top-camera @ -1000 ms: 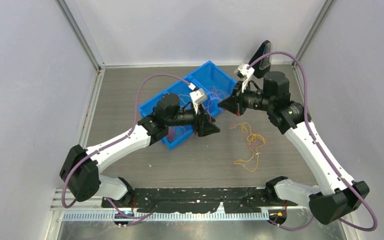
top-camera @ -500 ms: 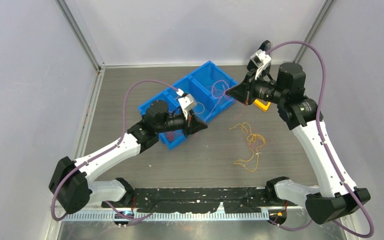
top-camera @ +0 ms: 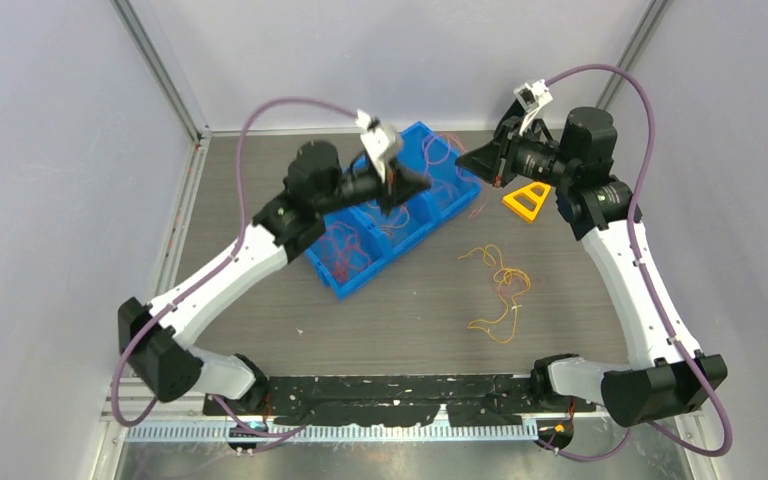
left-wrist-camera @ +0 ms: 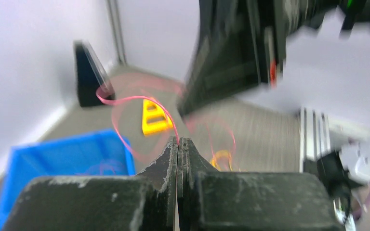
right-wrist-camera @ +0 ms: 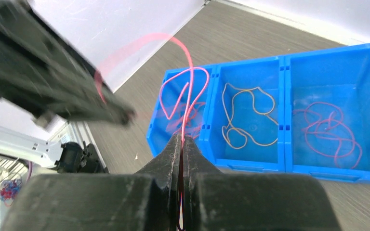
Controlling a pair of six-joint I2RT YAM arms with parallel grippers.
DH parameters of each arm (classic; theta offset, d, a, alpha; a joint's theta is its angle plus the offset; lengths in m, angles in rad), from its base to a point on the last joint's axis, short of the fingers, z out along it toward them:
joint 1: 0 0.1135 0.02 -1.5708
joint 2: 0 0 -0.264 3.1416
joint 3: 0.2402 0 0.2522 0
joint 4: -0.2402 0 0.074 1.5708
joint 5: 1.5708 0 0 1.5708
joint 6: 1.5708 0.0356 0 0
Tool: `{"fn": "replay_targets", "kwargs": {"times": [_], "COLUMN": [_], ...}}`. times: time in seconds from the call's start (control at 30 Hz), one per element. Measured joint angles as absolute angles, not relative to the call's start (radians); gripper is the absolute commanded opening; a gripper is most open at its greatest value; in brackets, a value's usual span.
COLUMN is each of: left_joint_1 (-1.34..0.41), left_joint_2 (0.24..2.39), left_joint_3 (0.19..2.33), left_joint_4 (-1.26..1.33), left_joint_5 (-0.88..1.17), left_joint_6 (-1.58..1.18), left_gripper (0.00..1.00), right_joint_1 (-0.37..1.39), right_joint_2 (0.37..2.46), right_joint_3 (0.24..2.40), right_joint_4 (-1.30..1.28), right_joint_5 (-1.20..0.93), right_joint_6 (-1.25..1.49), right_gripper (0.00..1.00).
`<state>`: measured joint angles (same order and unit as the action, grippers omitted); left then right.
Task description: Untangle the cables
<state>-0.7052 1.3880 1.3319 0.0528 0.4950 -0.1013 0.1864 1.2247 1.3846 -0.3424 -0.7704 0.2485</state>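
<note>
The left gripper still pinches a part of the pink cable (top-camera: 430, 148), so it should let go and move away before the right gripper lowers the cable into the bin's far end (top-camera: 447, 188).
A thin pink cable (right-wrist-camera: 189, 91) runs in loops between my two grippers above the blue three-part bin (top-camera: 352, 285). The left gripper (left-wrist-camera: 178, 141) is shut on one part of it, the strand curling up from the fingertips as the pink cable (left-wrist-camera: 125, 99). On another part the right gripper (right-wrist-camera: 182, 138) is pinched shut. Seen from above, the left gripper (top-camera: 422, 183) and right gripper (top-camera: 462, 163) face each other over the bin's far end. In the bin lie pinkish-purple cables (right-wrist-camera: 185, 122), an orange-yellow cable (right-wrist-camera: 248, 118) and red cables (right-wrist-camera: 327, 127). Another orange-yellow cable (top-camera: 500, 290) lies loose on the table.
A yellow triangular piece (top-camera: 527, 199) sits on the table under the right arm, also seen as the yellow triangle (left-wrist-camera: 153, 115). A black wedge (left-wrist-camera: 87, 74) stands by the back wall. White walls and metal posts enclose the wooden tabletop (top-camera: 410, 320).
The left gripper has shut on the pink cable and risen up and back over the bin. The right arm has pulled back toward the far right, uncovering the yellow triangle.
</note>
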Motion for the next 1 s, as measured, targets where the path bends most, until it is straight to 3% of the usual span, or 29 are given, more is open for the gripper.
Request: {"fn": "replay_targets", "kwargs": {"times": [0.17,0.6,0.77,1.0], "left_joint_1": [-0.653,-0.64,-0.677,-0.684], "left_joint_2": [1.478,1.597,1.596,1.468], "left_joint_3": [1.544,1.621,1.611,1.394], "left_joint_4": [0.109,0.192,0.224,0.235], "left_joint_5": [0.521,0.605,0.684,0.743], "left_joint_6": [-0.221,-0.495,-0.531,-0.513], "left_gripper": [0.0,0.0,0.0,0.0], "right_joint_1": [0.212,0.345,0.337,0.279], "right_joint_2": [1.239,1.238,1.295,1.32], "right_joint_3": [1.335,1.259,1.291,1.308], "right_joint_4": [-0.34,-0.435,-0.317,-0.078], "right_joint_5": [-0.801,-0.768,-0.791,-0.82], "right_joint_6": [0.218,0.033,0.148,0.348], "right_gripper": [0.06,0.05,0.05,0.06]}}
